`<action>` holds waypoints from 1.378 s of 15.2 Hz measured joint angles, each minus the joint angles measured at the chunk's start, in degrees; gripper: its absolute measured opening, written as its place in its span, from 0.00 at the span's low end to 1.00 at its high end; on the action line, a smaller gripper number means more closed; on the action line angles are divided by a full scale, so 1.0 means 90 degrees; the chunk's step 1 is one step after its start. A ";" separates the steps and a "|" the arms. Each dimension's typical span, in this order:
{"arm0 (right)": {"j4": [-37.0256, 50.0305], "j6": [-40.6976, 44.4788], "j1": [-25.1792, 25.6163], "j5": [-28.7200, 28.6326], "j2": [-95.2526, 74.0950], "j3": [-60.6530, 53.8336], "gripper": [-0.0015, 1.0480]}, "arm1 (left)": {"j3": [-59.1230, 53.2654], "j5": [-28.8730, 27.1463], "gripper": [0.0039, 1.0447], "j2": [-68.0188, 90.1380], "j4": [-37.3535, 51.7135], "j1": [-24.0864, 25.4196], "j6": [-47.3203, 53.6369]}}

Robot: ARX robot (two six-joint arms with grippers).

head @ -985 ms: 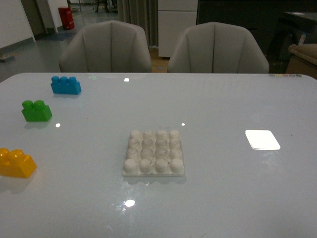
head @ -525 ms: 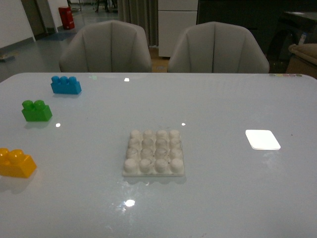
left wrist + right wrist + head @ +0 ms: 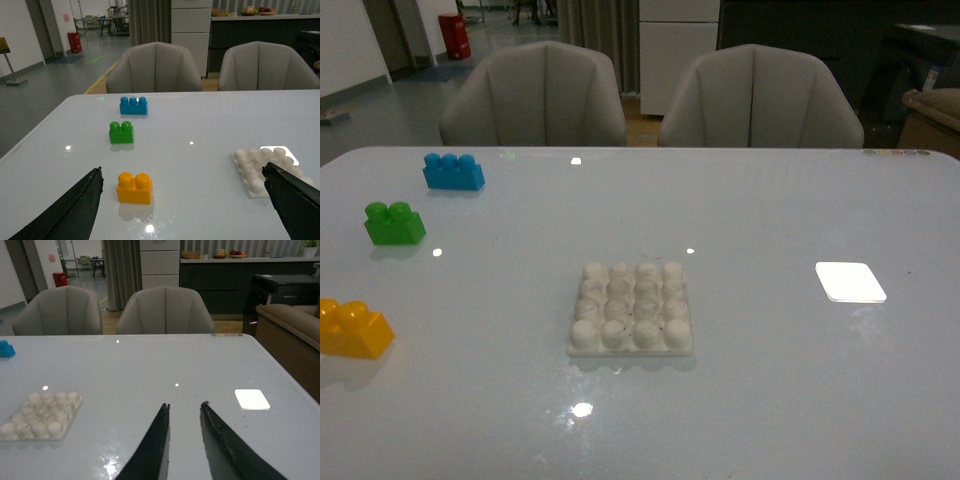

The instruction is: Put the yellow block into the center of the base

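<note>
I expect the block's hidden bottom side to slide down over the base's middle studs (image 3: 632, 298) when I push the block, because the yellow block's round studs match (image 3: 356, 330) the base's studs.
The yellow block (image 3: 353, 328) sits upright on the table at the near left; it also shows in the left wrist view (image 3: 134, 188). The white studded base (image 3: 631, 308) lies flat in the table's middle, also seen in the left wrist view (image 3: 264, 168) and in the right wrist view (image 3: 41, 415). My left gripper (image 3: 182, 172) is open wide and empty, above the table, the yellow block just inside its one finger. My right gripper (image 3: 185, 404) is partly open and empty, above bare table right of the base. Neither arm shows in the front view.
A green two-stud brick (image 3: 393, 223) and a blue three-stud brick (image 3: 453, 172) stand at the far left. A smooth white square patch (image 3: 850, 281) lies right of the base. Two grey chairs (image 3: 532, 95) stand behind the table's far edge.
</note>
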State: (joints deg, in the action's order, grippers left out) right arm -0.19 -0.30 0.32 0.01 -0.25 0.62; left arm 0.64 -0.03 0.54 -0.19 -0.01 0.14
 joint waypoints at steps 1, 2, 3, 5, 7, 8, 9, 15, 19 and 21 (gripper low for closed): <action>-0.0002 0.0000 0.0000 0.0000 0.0000 0.0000 0.26 | 0.0000 0.0000 0.94 0.0000 0.0000 0.0000 0.0000; 0.0000 0.0000 0.0000 0.0000 0.0000 0.0000 0.38 | 0.0000 0.0000 0.94 0.0000 0.0000 0.0000 0.0000; -0.0002 0.0000 0.0000 0.0000 0.0000 0.0000 0.50 | 0.0053 0.0134 0.94 0.0049 -0.0248 0.0049 -0.0027; 0.0002 0.0000 0.0000 0.0005 0.0000 0.0000 0.71 | 0.0622 0.0886 0.94 0.1302 -0.0595 0.0126 -0.0214; 0.0002 -0.0002 0.0000 0.0002 0.0000 0.0000 0.94 | 0.1090 0.0988 0.94 0.2365 0.0646 -0.0119 -0.0158; 0.0002 -0.0002 0.0000 0.0002 0.0000 0.0000 0.94 | 0.1336 0.1115 0.94 0.3164 0.1455 0.0041 -0.0078; 0.0002 0.0000 0.0000 0.0002 0.0000 0.0000 0.93 | 0.1605 0.1270 0.94 0.4097 0.2174 0.0204 0.0041; 0.0000 -0.0002 0.0000 0.0002 0.0000 0.0000 0.94 | 0.4643 0.1719 0.94 1.0460 0.3672 0.1277 0.0661; 0.0000 -0.0002 0.0000 0.0002 0.0000 0.0000 0.94 | 0.5255 0.2025 0.94 1.2237 0.3349 0.1770 0.0748; 0.0000 -0.0002 0.0000 0.0002 0.0000 0.0000 0.94 | 0.5438 0.2511 0.94 1.2366 0.3106 0.1899 0.0755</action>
State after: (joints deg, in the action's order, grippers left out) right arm -0.19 -0.32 0.32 0.03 -0.25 0.62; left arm 49.58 22.57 111.83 27.77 17.08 6.94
